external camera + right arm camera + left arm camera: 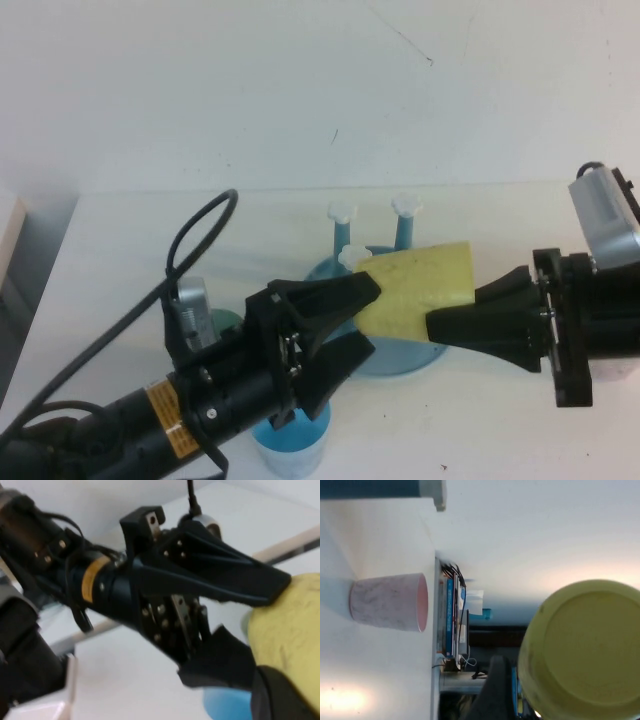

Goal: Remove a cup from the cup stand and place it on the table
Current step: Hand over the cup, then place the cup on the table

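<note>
The left gripper's open fingers are around the yellow cup's narrow end (380, 304), so they should move back before the robot's right gripper stands the cup upright next to the stand.
The yellow cup (415, 288) hangs on its side in the air above the blue cup stand (405, 352), whose white-capped pegs (341, 213) stand behind it. My right gripper (452, 312) comes in from the right and is shut on the cup's wide end. My left gripper (366, 320) is open, with its jaws above and below the cup's narrow end. The left wrist view shows the cup's base (585, 650) close up. The right wrist view shows the cup (292, 630) and the left gripper (235, 620) beside it.
A blue cup (290, 445) stands upright on the white table (120, 250) near the front, under my left arm. A pale green cup (226, 322) is partly hidden behind the left wrist. A pink cup (390, 601) stands on the table in the left wrist view.
</note>
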Robot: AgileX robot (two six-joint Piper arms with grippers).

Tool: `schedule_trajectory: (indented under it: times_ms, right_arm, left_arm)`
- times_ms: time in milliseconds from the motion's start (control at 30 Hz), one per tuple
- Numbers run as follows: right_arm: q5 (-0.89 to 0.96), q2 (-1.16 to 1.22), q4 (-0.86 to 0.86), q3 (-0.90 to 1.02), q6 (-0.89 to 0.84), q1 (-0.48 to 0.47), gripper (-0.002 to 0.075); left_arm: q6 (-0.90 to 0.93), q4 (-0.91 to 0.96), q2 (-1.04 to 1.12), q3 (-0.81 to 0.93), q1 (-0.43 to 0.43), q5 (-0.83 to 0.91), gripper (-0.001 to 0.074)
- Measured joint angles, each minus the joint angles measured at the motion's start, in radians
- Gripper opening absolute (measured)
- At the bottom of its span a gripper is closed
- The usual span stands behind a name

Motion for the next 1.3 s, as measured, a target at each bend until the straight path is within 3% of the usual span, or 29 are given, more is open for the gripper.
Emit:
schedule_trajectory:
  times_ms: [100, 200, 267, 433, 533, 700, 800, 1033, 1167, 1300]
  right_arm:
    - [-0.069, -0.054, -0.11, -0.042, 0.082, 0.0, 0.0019]
    - [-0.141, -0.115, -0.227, -0.076, 0.189, 0.0, 0.0019]
    - [-0.186, -0.167, -0.349, -0.105, 0.296, 0.0, 0.0019]
    - [-0.176, -0.239, -0.694, -0.201, 0.584, 0.0, 0.0019]
    - [-0.117, -0.244, -0.903, -0.273, 0.782, 0.0, 0.0019]
    - [-0.058, -0.244, -1.112, -0.342, 0.949, 0.0, 0.0019]
    - [0.006, -0.235, -1.183, -0.362, 1.012, 0.01, 0.0019]
    - [0.133, -0.089, -1.456, -0.43, 1.169, 0.18, 0.0019]
    - [0.135, 0.029, -1.588, -0.479, 1.25, 0.285, 0.0019]
    - [0.13, 0.144, -1.642, -0.507, 1.317, 0.319, 0.0019]
  left_arm:
    - [0.001, 0.063, 0.0, 0.0, 0.065, 0.004, 0.0604]
    - [0.006, 0.144, -0.014, 0.0, 0.14, 0.01, 0.0539]
    - [0.025, 0.202, -0.035, 0.0, 0.194, 0.01, 0.0454]
    - [0.131, 0.32, -0.112, 0.0, 0.315, 0.01, 0.0108]
    - [0.2, 0.367, -0.172, 0.0, 0.386, 0.008, 0.0032]
    - [0.253, 0.513, -0.28, -0.014, 0.501, 0.027, 0.0004]
    - [0.243, 0.688, -0.354, -0.062, 0.541, 0.15, 0.0003]
    - [0.138, 1.082, -0.533, -0.172, 0.547, 0.539, 0.0]
    - [0.073, 1.204, -0.614, -0.181, 0.55, 0.705, -0.0001]
    - [0.034, 1.244, -0.691, -0.173, 0.552, 0.844, -0.0001]
